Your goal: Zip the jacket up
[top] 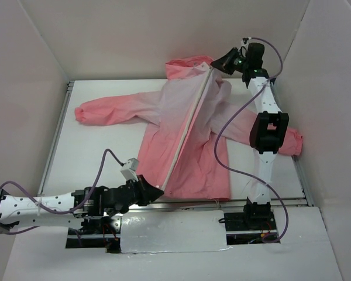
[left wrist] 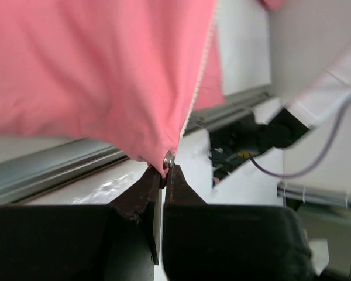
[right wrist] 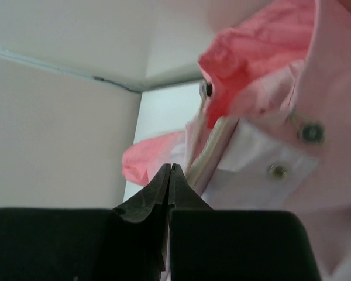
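My right gripper keeps pulling toward the far wall until the cream zipper (top: 187,130) is stretched tight, and then lets go. The zipper runs straight from the jacket's hem to its collar (top: 205,67).
The coral-pink jacket (top: 158,146) lies spread on the white table, hood toward the far wall. Its cream zipper (top: 187,126) runs straight from the hem up to the collar. At the near hem my left gripper (top: 154,191) is shut on the jacket's bottom corner. In the left wrist view the jaws (left wrist: 164,170) pinch the pink cloth (left wrist: 93,70) just under a metal snap (left wrist: 169,159), beside the zipper teeth (left wrist: 199,82). My right gripper (top: 216,65) is up at the collar. Its jaws (right wrist: 171,167) are shut right beside the zipper (right wrist: 213,146); anything thin between them is hidden.
White walls enclose the table on three sides. A metal rail (top: 181,203) runs along the near edge. My right arm (top: 269,132) reaches over the jacket's right sleeve (top: 292,143). The left sleeve (top: 99,111) stretches toward the left wall. Purple cables loop near both arms.
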You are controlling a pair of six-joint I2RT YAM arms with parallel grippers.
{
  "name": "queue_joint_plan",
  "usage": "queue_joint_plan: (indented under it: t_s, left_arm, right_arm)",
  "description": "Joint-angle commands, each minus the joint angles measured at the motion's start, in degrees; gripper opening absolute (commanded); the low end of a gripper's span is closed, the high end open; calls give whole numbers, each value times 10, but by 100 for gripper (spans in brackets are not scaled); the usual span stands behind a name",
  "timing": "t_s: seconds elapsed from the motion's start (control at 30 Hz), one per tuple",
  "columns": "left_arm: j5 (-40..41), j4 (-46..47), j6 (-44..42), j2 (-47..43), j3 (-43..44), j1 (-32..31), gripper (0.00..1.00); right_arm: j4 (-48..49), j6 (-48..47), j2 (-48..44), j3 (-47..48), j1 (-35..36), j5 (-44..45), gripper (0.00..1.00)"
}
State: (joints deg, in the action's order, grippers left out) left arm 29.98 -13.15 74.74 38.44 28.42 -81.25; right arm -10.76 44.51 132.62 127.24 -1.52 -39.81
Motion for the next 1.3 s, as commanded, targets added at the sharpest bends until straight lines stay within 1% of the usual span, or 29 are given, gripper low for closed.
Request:
queue_joint_plan:
  t_s: [0.0, 0.03, 0.07, 0.1, 0.17, 0.2, 0.27, 0.43, 0.53, 0.63, 0.7, 0.73, 0.77, 0.8, 0.83, 0.87, 0.93, 0.97, 1.0, 1.03, 1.07, 1.1, 1.13, 1.17, 1.2, 1.23, 1.27]
  left_arm:
    - [33, -184, 182, -20, -13, -16, 0]
    - [47, -194, 197, -30, -20, -17, 0]
    - [53, -209, 230, -34, -22, -16, 0]
    - [60, -243, 252, -36, -23, -17, 0]
    - [76, -281, 305, -33, -18, -17, 0]
    - [85, -310, 320, -23, -12, -18, 0]
    - [91, -330, 348, -12, -7, -17, 0]
    - [100, -362, 378, 45, 16, -17, 0]
    - [95, -369, 378, 65, 22, -17, 0]
    - [88, -364, 382, 55, 18, -17, 0]
    - [98, -345, 350, 29, 21, -17, 34]
    - [107, -344, 334, 22, 27, -17, 61]
    - [117, -367, 333, 16, 36, -17, 68]
    - [137, -383, 326, 11, 60, -17, 77]
    - [149, -404, 323, 13, 76, -16, 99]
    - [163, -454, 323, 18, 115, -16, 99]
    - [204, -505, 318, 44, 161, -16, 99]
    - [217, -527, 313, 57, 208, -15, 100]
    - [237, -565, 307, 85, 232, -14, 99]
    - [244, -576, 279, 100, 255, 0, 99]
    - [247, -580, 252, 116, 300, 14, 99]
    - [235, -541, 141, 148, 321, 36, 99]
    - [210, -507, 66, 165, 340, 110, 99]
    - [173, -468, -5, 185, 373, 164, 99]
    - [126, -436, -116, 230, 391, 219, 99]
    - [55, -412, -153, 255, 411, 312, 99]
    - [45, -413, -176, 302, 468, 345, 99]
  right_arm:
    - [77, 3, -13, 72, -39, 59, 0]
    - [76, 3, -13, 80, -42, 59, 0]
    - [73, 2, -13, 93, -47, 61, 0]
    - [72, 3, -13, 99, -50, 62, 0]
    - [72, 2, -15, 102, -55, 66, 0]
    - [71, -4, -18, 102, -56, 69, 0]
    - [64, -14, -19, 103, -57, 70, 0]
    - [61, -20, -32, 85, -60, 73, 0]
    - [56, -23, -39, 85, -60, 76, 0]
    - [47, -28, -46, 92, -60, 78, 0]
    - [27, -28, -44, 105, -60, 80, 0]
    - [10, -29, -45, 120, -60, 83, 31]
    - [6, -29, -47, 122, -60, 83, 44]
    - [1, -31, -61, 121, -60, 85, 51]
    - [-8, -33, -71, 121, -60, 97, 64]
    - [-11, -36, -91, 121, -60, 100, 66]
    - [-16, -36, -110, 128, -60, 105, 68]
    - [-21, -39, -131, 132, -60, 110, 83]
    - [-23, -41, -142, 134, -60, 111, 85]
    - [-34, -43, -155, 135, -60, 113, 86]
    - [-42, -49, -182, 136, -61, 118, 86]
    - [-53, -53, -194, 140, -60, 121, 100]
    - [-84, -57, -207, 143, -60, 122, 100]
    - [-100, -65, -233, 145, -60, 120, 100]
    - [-125, -72, -247, 146, -59, 122, 100]
    - [-177, -81, -265, 143, -56, 126, 100]
    - [-201, -109, -310, 131, -47, 129, 100]
